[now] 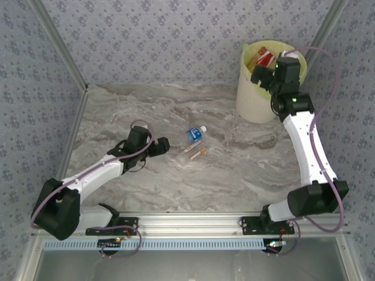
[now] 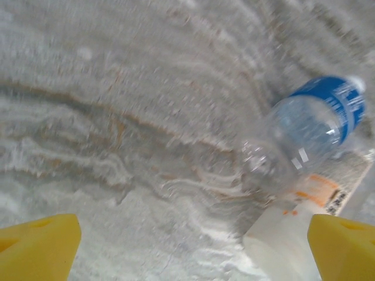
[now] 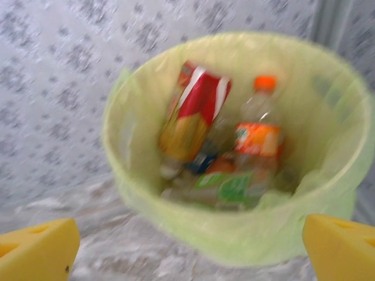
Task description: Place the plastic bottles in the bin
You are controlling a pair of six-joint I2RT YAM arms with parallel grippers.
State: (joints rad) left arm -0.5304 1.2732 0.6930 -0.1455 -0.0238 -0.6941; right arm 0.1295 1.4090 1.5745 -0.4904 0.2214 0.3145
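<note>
My right gripper is empty and has an open way to the white-and-orange-label bottle's free side, so it should keep moving there until its fingers close around the bottle's body [image 1: 192, 151].
A clear bottle with a blue label [image 1: 196, 133] lies mid-table, and one more clear bottle [image 1: 193, 153], with orange on its label, lies just in front of it. My left gripper [image 1: 164, 144] stands open a little to their left. In the left wrist view the blue-label bottle [image 2: 316, 126] and a bottle with a white and orange label [image 2: 304, 216] lie ahead to the right of the open left gripper [image 2: 190, 249]. The bin [image 1: 253, 96] stands at the back right. My right gripper [image 1: 261, 78] hangs open over it with nothing between its fingers. Inside the bin [image 3: 234, 234] lie several bottles, among them red-labelled [image 3: 196, 111], orange-labelled [image 3: 258, 137] and green-labelled [image 3: 228, 187] ones.
The marble tabletop [image 1: 140, 105] is bounded by patterned walls with metal posts at the left and back. An aluminium rail [image 1: 187, 222] with both arm bases runs along the near edge.
</note>
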